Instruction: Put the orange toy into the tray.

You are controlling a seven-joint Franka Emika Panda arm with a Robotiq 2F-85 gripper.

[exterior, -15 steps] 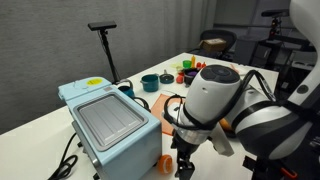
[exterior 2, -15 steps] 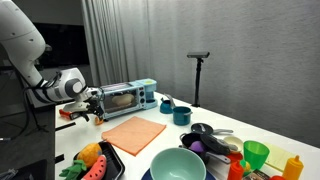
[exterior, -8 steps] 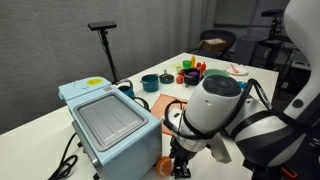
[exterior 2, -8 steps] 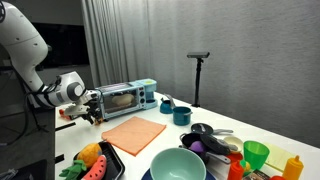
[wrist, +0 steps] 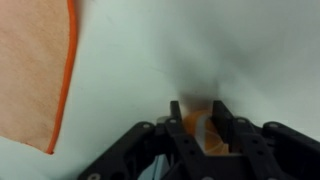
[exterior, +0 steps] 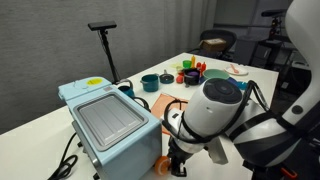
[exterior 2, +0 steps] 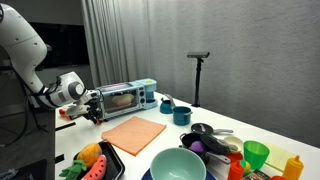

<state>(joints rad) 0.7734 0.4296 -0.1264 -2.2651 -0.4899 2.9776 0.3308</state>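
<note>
The robot's gripper is pinching only the edge of the round orange toy (wrist: pixel 205 117) with its fingers, so it should open wide, move over the toy's middle (exterior: pixel 161 166) and close there before lifting.
The orange toy (wrist: pixel 197 130), a small round piece, lies on the white table between my gripper's (wrist: pixel 197 108) two black fingers, which press against its sides in the wrist view. In an exterior view the toy (exterior: pixel 165 163) sits at the front corner of the blue box machine (exterior: pixel 110 120), with the gripper (exterior: pixel 179 165) pointing down right beside it. The black tray (exterior 2: pixel 112 162) lies at the near edge of the table, far from the gripper (exterior 2: pixel 97 110), and holds toy fruit.
A flat orange cloth (exterior 2: pixel 133 133) lies between the gripper and the tray; its edge shows in the wrist view (wrist: pixel 35 70). Teal cups (exterior: pixel 150 82), a large pale green bowl (exterior 2: pixel 178 165), other toys and a black stand (exterior: pixel 103 40) fill the far table.
The jaws have come together from wide open onto the orange toy. The arm has sunk slightly and otherwise stayed in place.
</note>
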